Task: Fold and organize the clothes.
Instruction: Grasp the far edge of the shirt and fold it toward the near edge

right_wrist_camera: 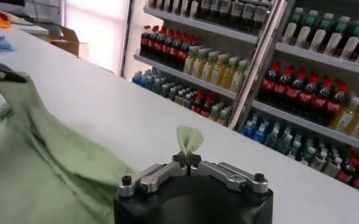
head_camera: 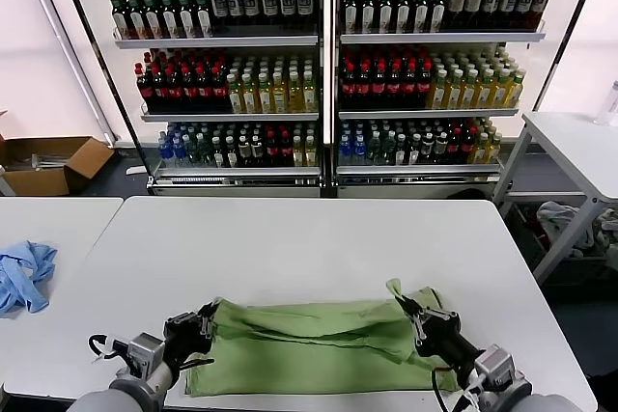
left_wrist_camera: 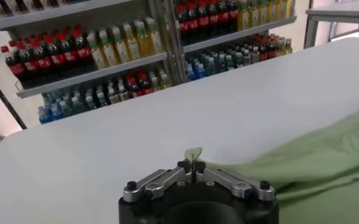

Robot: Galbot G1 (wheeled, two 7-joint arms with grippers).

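The shirt's upper flap [head_camera: 307, 318] is stretched between both grippers over its lower layer [head_camera: 232, 354]. My left gripper should go on bringing the upper flap's corner down until it lies flat before it lets go.
The light green polo shirt [head_camera: 314, 344] lies folded into a wide band near the front edge of the white table [head_camera: 309, 238]. My left gripper [head_camera: 205, 313] is shut on the shirt's left far corner; a tip of green cloth [left_wrist_camera: 194, 152] sticks out above the closed jaws. My right gripper [head_camera: 406, 306] is shut on the right far corner, with a green tuft [right_wrist_camera: 189, 139] pinched between its jaws. The shirt also shows in the left wrist view [left_wrist_camera: 313, 158] and the right wrist view [right_wrist_camera: 39, 164]. Collar and logo are hidden.
A light-blue cloth [head_camera: 24, 275] lies on the neighbouring table at the left. Shelves of bottles [head_camera: 319, 65] stand behind the table. A cardboard box [head_camera: 48, 163] sits on the floor at the far left. Another table [head_camera: 579, 147] stands at the right.
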